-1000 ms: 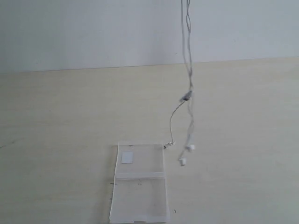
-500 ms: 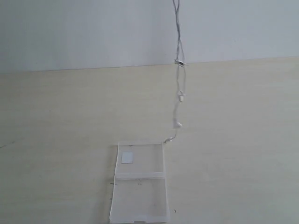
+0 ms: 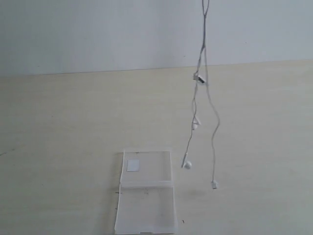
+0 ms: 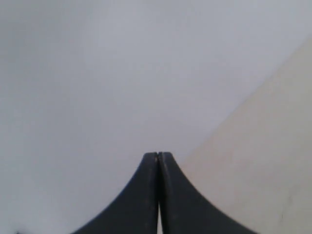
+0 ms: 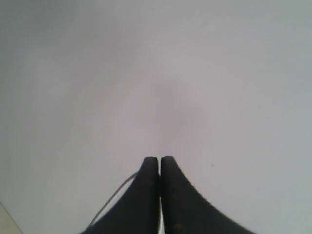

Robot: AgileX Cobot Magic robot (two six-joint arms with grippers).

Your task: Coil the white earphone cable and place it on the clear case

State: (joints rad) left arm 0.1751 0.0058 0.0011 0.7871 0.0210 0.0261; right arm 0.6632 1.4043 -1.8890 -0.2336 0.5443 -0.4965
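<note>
The cable dangles long (image 3: 196,105) beside the clear case and the robot's left gripper is facing the wall, so that gripper needs to turn and pinch the upper parts of the cable (image 3: 204,34) before it starts to coil.
The white earphone cable (image 3: 204,49) hangs from above the top edge of the exterior view. Its strands split below a small slider (image 3: 199,79). One earbud (image 3: 195,125) dangles midway. A second earbud (image 3: 187,165) hangs just right of the clear case (image 3: 146,205), and the plug (image 3: 214,185) ends lowest, further right. The case lies open and flat on the table, with a white label (image 3: 132,165) in its far half. My right gripper (image 5: 160,159) is shut, and a strand of the cable (image 5: 112,200) runs beside one finger. My left gripper (image 4: 158,155) is shut with nothing visible in it. Neither gripper shows in the exterior view.
The pale wooden table (image 3: 58,147) runs back to a plain white wall (image 3: 98,34). Both wrist views face mostly wall; a wedge of table (image 4: 273,156) shows in the left wrist view.
The hanging cable has swung to the right. Its ends, bunched higher by the case's far right corner half a second ago, now dangle lower and spread apart.
</note>
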